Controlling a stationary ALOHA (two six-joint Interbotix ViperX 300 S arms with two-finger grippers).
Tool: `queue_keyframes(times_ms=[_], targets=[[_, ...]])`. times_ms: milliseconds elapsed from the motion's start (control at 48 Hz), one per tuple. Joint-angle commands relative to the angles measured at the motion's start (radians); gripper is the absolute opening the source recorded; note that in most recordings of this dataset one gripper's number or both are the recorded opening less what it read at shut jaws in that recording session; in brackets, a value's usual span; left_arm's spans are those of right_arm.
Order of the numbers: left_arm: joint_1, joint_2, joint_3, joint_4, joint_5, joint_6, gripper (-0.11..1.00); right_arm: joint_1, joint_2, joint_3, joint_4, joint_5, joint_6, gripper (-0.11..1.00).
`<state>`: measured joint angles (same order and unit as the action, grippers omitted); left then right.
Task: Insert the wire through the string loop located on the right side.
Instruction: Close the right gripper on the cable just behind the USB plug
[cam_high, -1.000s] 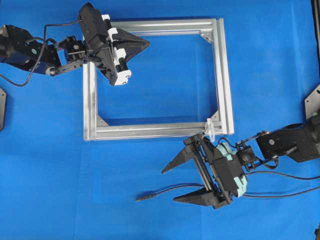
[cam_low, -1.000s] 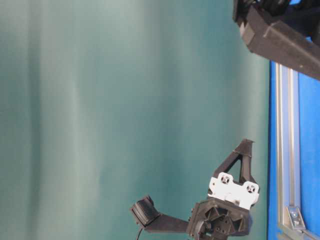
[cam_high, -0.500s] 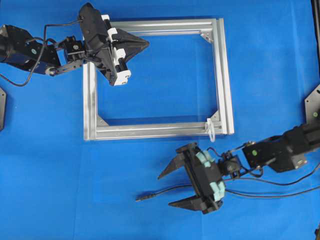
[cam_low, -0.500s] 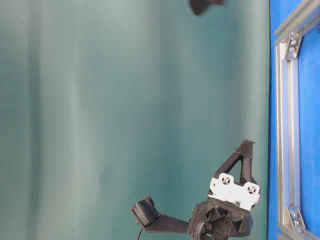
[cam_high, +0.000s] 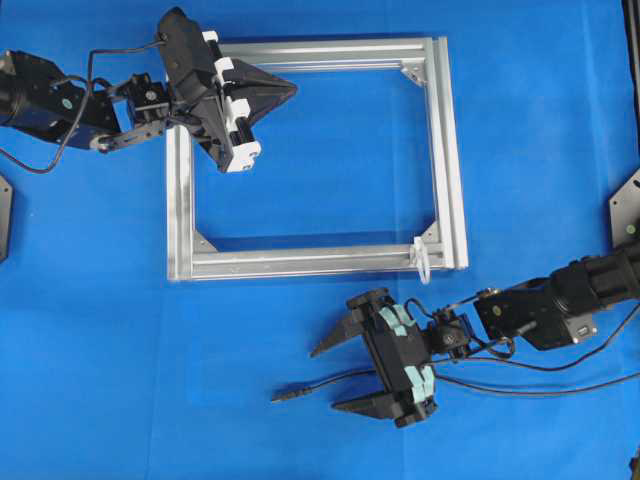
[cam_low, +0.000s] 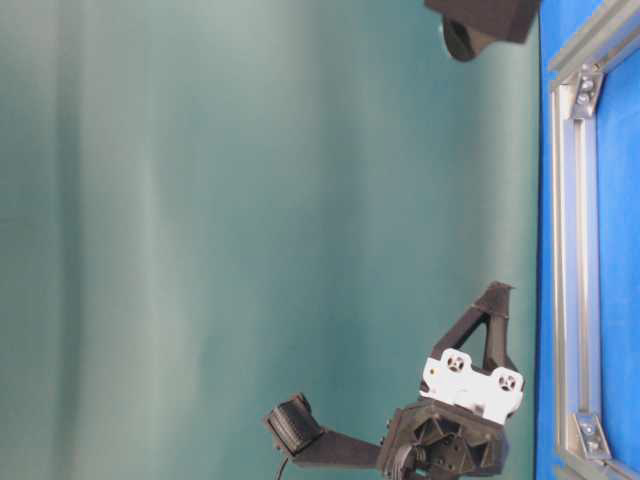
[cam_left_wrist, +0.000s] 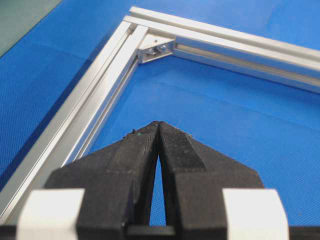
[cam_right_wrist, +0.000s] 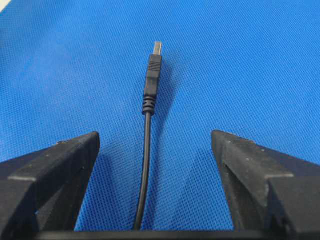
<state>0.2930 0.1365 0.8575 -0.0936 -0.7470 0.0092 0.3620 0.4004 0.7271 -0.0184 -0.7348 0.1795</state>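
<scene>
The plug (cam_high: 292, 394) will keep pointing straight out when I carry the wire, because the ribbed collar (cam_right_wrist: 149, 105) is just in front of my right gripper's fingers.
The wire (cam_high: 320, 383) lies on the blue mat below the frame, its plug tip (cam_high: 283, 396) pointing left. My right gripper (cam_high: 326, 380) is open and straddles the wire, one finger on each side, touching nothing. In the right wrist view the wire (cam_right_wrist: 146, 150) runs up between the fingers of the right gripper (cam_right_wrist: 155, 137) to the plug (cam_right_wrist: 152, 82). The string loop (cam_high: 421, 258) hangs white on the silver frame (cam_high: 300, 262) near its lower right corner, above and to the right of the right gripper. My left gripper (cam_high: 293, 88) is shut and empty over the frame's upper left part, and in its own wrist view the left gripper (cam_left_wrist: 159, 125) points at a corner bracket (cam_left_wrist: 159, 47).
Black arm cables (cam_high: 540, 375) trail right from the right wrist across the mat. In the table-level view the frame bar (cam_low: 570, 250) shows at the right, with the left gripper (cam_low: 493, 292) low and part of the right arm (cam_low: 480, 20) at the top.
The right gripper has moved down and left, away from the frame's lower right corner, and now straddles the wire; its jaws have narrowed a little. The left arm has stayed still.
</scene>
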Motion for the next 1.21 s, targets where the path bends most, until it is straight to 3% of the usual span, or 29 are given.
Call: queue_keyframes(times_ms=[0,146,375,500,1187], targets=[[0.003,-0.028,-0.008,0.003,-0.005,0.000,0.00,0.005,-0.011,-0.026,0.008,0.018,0.000,0.73],[0.005,-0.028,-0.008,0.003,-0.003,0.000,0.00,0.005,0.002,-0.054,0.008,0.066,-0.006,0.61],[0.003,-0.028,-0.008,0.003,-0.003,0.000,0.00,0.005,0.000,-0.048,0.002,0.061,-0.015,0.15],[0.005,-0.029,-0.008,0.003,-0.005,0.000,0.00,0.005,0.000,-0.048,0.002,0.064,-0.015,-0.03],[0.012,-0.032,-0.006,0.003,-0.003,0.000,0.00,0.012,-0.146,-0.026,0.002,0.152,-0.017,-0.04]])
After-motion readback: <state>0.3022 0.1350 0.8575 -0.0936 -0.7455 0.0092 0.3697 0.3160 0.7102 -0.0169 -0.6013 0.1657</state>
